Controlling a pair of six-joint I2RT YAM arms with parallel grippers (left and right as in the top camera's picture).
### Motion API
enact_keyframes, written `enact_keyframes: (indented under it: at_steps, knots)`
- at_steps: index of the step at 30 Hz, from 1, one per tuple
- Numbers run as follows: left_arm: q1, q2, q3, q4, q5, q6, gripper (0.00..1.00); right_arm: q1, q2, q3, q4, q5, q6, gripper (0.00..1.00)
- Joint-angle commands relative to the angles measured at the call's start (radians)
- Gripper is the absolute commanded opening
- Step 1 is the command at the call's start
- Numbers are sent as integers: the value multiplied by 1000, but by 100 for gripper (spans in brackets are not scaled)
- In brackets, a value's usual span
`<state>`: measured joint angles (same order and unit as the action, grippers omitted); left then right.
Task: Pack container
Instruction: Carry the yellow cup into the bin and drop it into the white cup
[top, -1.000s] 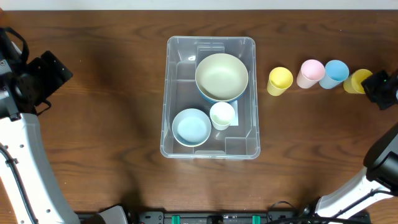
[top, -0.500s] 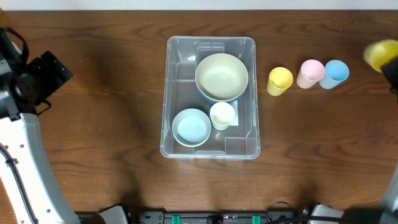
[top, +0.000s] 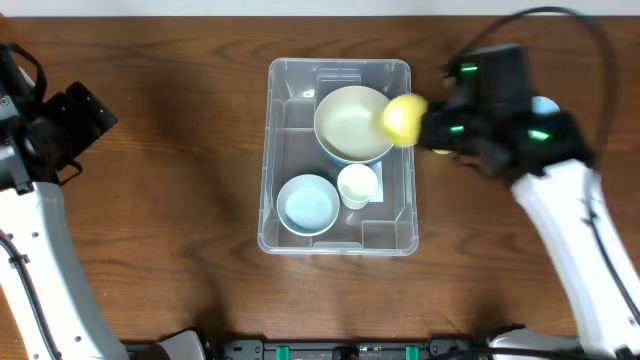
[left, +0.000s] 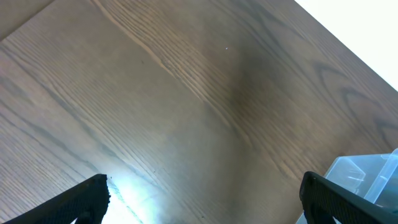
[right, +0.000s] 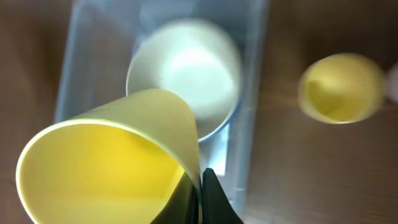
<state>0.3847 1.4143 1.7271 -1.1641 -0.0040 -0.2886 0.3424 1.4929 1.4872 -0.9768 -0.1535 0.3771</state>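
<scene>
I should go on carrying the yellow cup (top: 402, 120) with my right gripper until it nests inside the small white cup (top: 358, 183), because the yellow cup hangs with its opening up and the small white cup stands open.
The clear plastic container (top: 288, 132) stands mid-table and holds a large pale green bowl (top: 352, 122), a light blue bowl (top: 308, 204) and a small white cup (top: 357, 184). My right gripper (right: 202, 194) is shut on the wall of a yellow cup (right: 106, 168). It holds the cup tilted above the container's right rim, next to the green bowl (right: 183, 68); the cup also shows in the overhead view (top: 403, 118). My left gripper (left: 208, 205) is open and empty over bare wood, left of the container's corner (left: 368, 177).
A second yellow cup (right: 341, 87) stands on the table right of the container. A blue cup (top: 545, 104) peeks out behind my right arm (top: 500, 110). My left arm (top: 60, 125) is at the table's far left.
My right arm has swung left from the far right edge, carrying the yellow cup off the cup row to above the container's right rim. The left arm has not moved.
</scene>
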Motion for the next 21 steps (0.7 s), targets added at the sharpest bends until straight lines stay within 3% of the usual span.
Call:
enact_keyframes:
  at_steps: [1,8,21]
  knots:
    - [5,5,-8,-3,-8,-2,98,89,89,-3,-12,7,-64,1]
    - [5,5,-8,-3,-8,-2,98,163,208,-3,-37,11,-75,1]
    - [5,5,-8,-3,-8,-2,98,162,208,-3,-119,84,-105,1]
